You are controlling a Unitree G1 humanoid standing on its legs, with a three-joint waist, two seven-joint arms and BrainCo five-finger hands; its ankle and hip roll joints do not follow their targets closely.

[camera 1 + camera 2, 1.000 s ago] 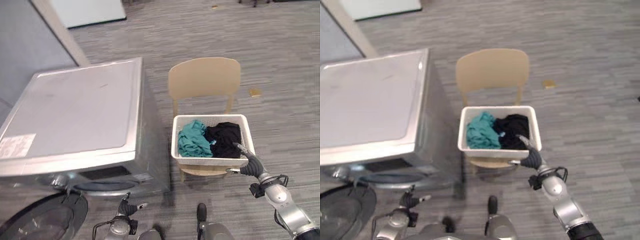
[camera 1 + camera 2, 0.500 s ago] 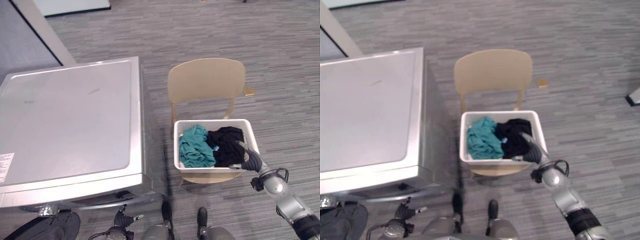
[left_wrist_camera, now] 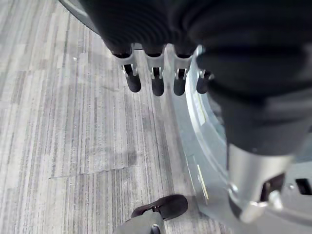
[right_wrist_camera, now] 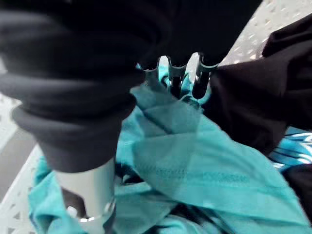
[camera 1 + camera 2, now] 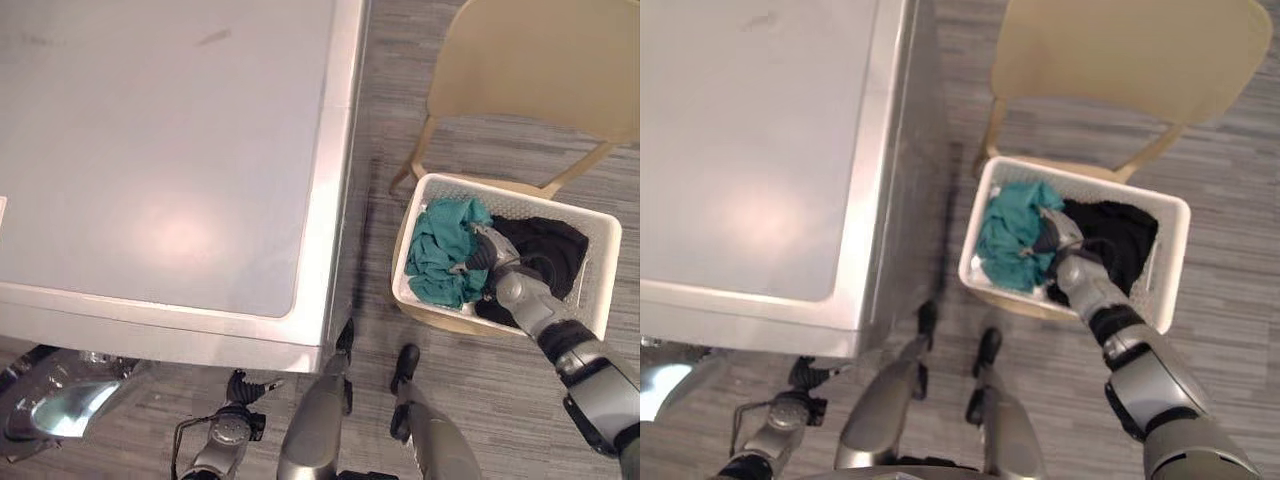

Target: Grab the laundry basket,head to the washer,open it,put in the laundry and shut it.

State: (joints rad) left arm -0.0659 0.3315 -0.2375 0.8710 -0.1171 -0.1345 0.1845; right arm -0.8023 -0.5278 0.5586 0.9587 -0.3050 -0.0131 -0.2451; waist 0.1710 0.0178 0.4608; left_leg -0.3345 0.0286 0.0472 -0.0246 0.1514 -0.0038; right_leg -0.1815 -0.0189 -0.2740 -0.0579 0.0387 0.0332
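Observation:
The teal garment [image 5: 442,250] should come out alone as a drooping heap when the robot lifts it, because its loose folds lie piled up beside the black garment.
The white laundry basket [image 5: 604,285] sits on a beige chair [image 5: 540,60] to the right of the washer [image 5: 170,150]. It holds a teal garment [image 5: 438,255] and a black garment [image 5: 552,243]. My right hand [image 5: 480,253] is inside the basket, on top of the teal garment [image 4: 195,161], between it and the black one [image 4: 253,97]. Its fingers [image 4: 176,80] are straight, tips pressing into the teal cloth, with the thumb spread apart. My left hand [image 5: 238,388] hangs low in front of the washer, fingers [image 3: 156,83] relaxed and holding nothing.
The washer's round door [image 5: 50,400] stands swung open at the lower left, its black rim close beside my left hand. Grey striped floor [image 5: 500,400] lies between the washer and the chair.
The camera has moved in closer and tipped down over the washer and basket. My right hand has gone from the basket's front rim into the basket, onto the teal garment.

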